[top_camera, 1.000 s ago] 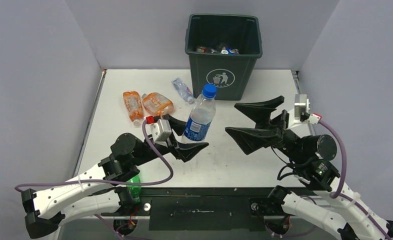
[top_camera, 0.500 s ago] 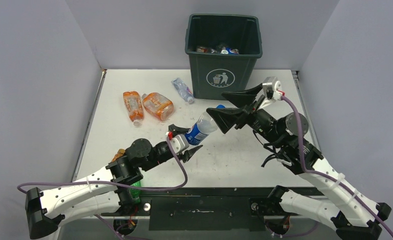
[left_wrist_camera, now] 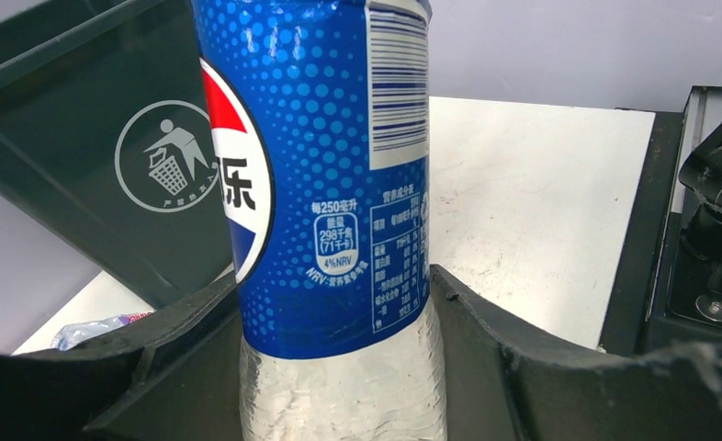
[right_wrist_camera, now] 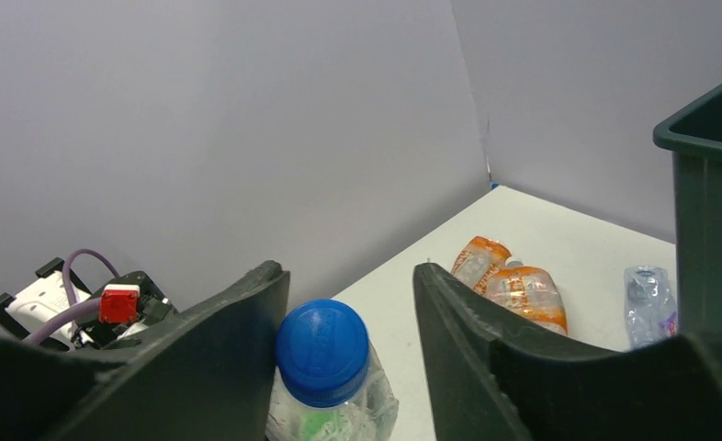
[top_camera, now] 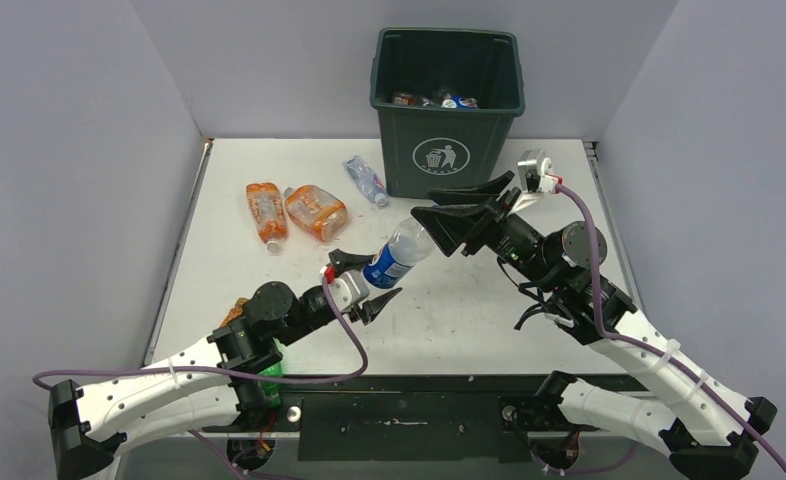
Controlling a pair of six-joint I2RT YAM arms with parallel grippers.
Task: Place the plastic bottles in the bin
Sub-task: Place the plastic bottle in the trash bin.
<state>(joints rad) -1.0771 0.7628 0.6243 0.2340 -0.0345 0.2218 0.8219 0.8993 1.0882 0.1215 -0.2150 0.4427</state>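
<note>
The bottle's lower body (top_camera: 385, 268) is in my left gripper, short of the bin, so next my right gripper closes on the cap end (right_wrist_camera: 322, 347) before my left gripper lets go.
A clear plastic bottle (top_camera: 397, 252) with a blue label and blue cap (right_wrist_camera: 323, 351) hangs tilted above the table. My left gripper (top_camera: 369, 280) is shut on its lower body, both fingers against it in the left wrist view (left_wrist_camera: 339, 367). My right gripper (top_camera: 427, 222) stands open around the cap end. In the right wrist view (right_wrist_camera: 348, 276) one finger touches the cap and the other is apart from it. The dark green bin (top_camera: 447, 150) stands at the back with several bottles inside (top_camera: 434, 100).
Two orange bottles (top_camera: 266, 212) (top_camera: 316, 210) and a crushed clear one (top_camera: 365, 180) lie on the table left of the bin. A green bottle (top_camera: 267, 372) shows under my left arm near the front edge. Grey walls close in both sides.
My left arm lowered and tilted the bottle toward the right. My right gripper swung in from the right to the cap end and its jaws narrowed around it.
</note>
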